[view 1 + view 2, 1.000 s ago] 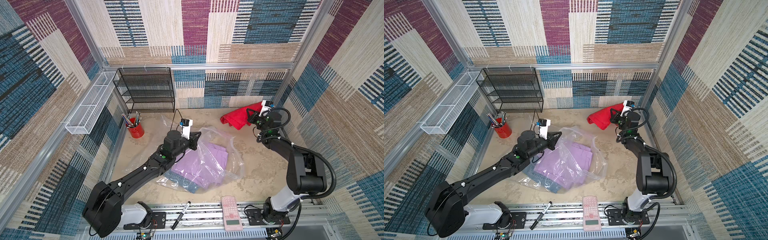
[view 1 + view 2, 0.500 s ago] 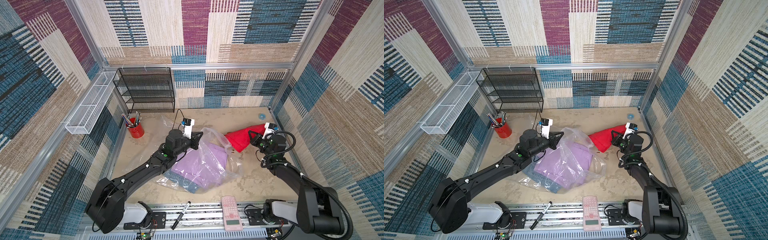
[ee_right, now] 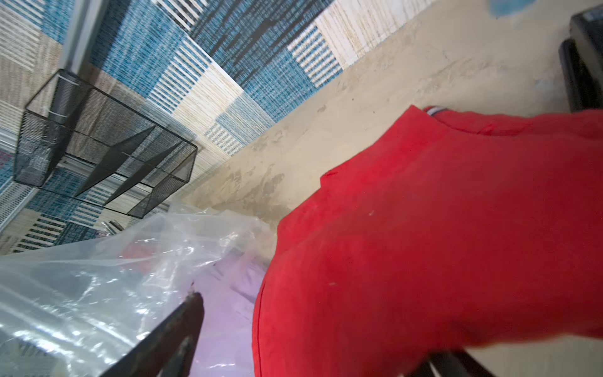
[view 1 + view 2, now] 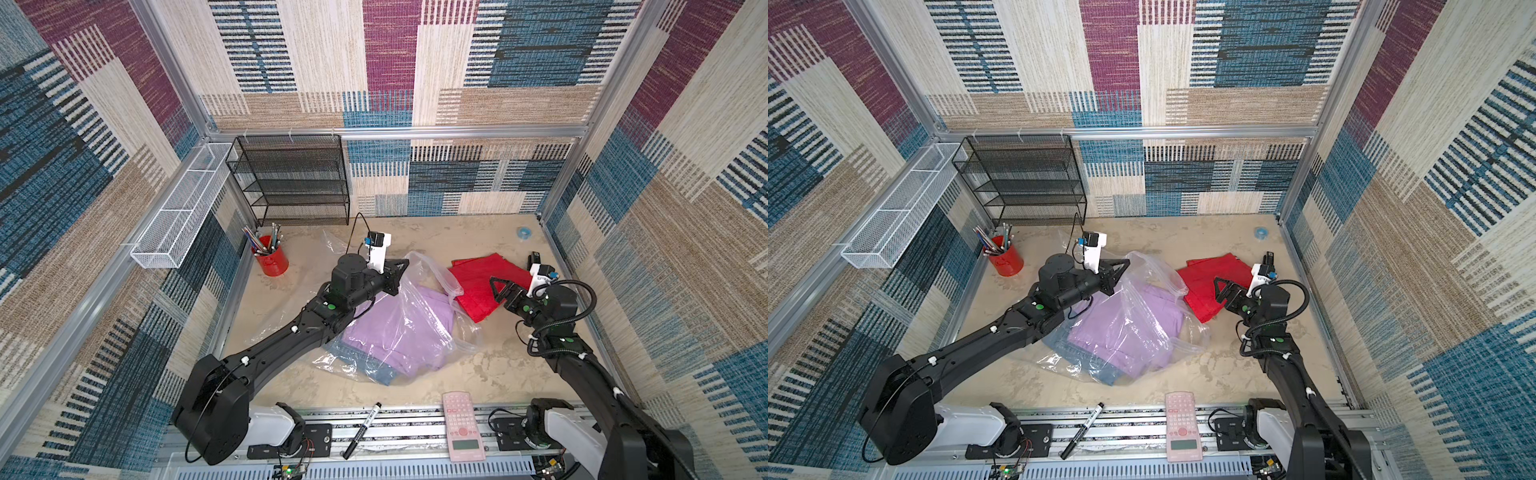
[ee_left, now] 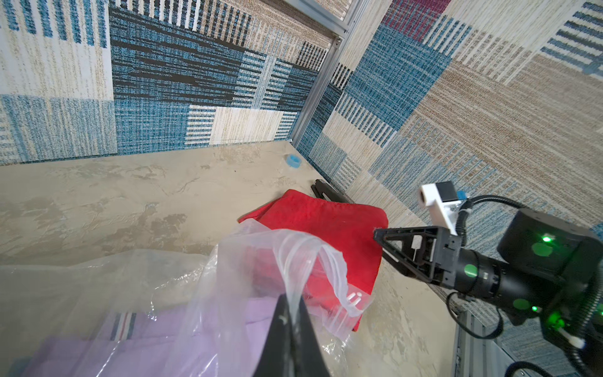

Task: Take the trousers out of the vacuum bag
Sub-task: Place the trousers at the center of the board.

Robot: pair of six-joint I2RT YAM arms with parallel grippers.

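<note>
The red trousers are up against the vacuum bag's opening (image 4: 461,296), so next my right gripper presses its closed fingers on their middle (image 4: 480,278) and moves them outward before it reaches for the lilac trousers.
The clear vacuum bag (image 4: 419,320) lies crumpled mid-table, its mouth lifted. My left gripper (image 4: 400,271) is shut on the bag's upper edge (image 5: 293,261), and its tips (image 5: 292,295) pinch the plastic. Inside the bag are the lilac trousers (image 4: 399,332) (image 4: 1133,328), on top of the denim trousers (image 4: 376,368). The red trousers (image 4: 478,282) (image 4: 1208,278) lie partly on the table outside the bag, right of its mouth, their right side still raised. My right gripper (image 4: 496,291) (image 3: 316,333) is open over their near right edge, with red cloth (image 3: 424,228) spread between its fingers.
At the back left are a black mesh shelf (image 4: 299,183), a red pen cup (image 4: 272,259) and a white wire basket (image 4: 178,208) on the wall. A blue tape roll (image 4: 524,232) sits back right. A pink calculator (image 4: 463,428) and a marker (image 4: 361,428) lie on the front rail.
My right gripper brought the red trousers from the back right corner forward to beside the bag's mouth and opened; their right side is still up off the table. The left gripper kept hold of the bag.
</note>
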